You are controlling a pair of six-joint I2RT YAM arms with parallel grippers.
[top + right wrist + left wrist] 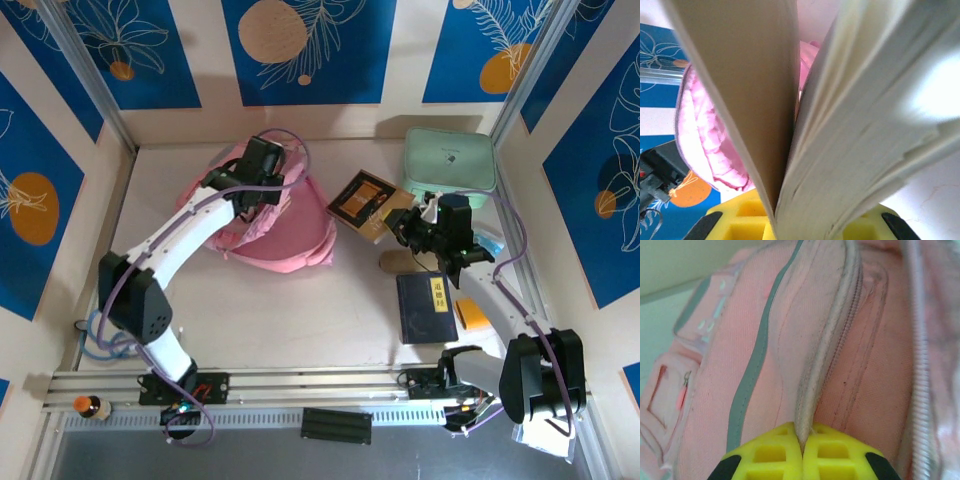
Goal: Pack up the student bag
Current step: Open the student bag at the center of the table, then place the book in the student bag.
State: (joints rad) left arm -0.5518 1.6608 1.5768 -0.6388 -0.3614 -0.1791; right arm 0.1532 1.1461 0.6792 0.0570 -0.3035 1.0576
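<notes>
The bag is held open by my left gripper toward the brown book (364, 202), so my right gripper keeps moving the book into the bag's opening (298, 228) until it is inside.
The pink student bag (285, 240) lies at the back left of the table, its opening toward the right. My left gripper (250, 200) hangs over the bag's top, and in the left wrist view it (802, 450) is shut on the grey zipper edge (825, 350) of the pink fabric (865, 380). To the right of the bag, my right gripper (407, 223) holds a brown book (362, 205) lifted off the table. In the right wrist view the yellow fingers (740, 220) clamp the book (865, 125), whose cover (750, 90) splays away from the pages, with the bag (705, 135) behind.
A mint green hard case (450, 160) stands at the back right. A dark blue book (427, 307) lies flat at the front right, an orange item (470, 316) beside it and a tan object (398, 262) just behind it. Patterned walls close in three sides.
</notes>
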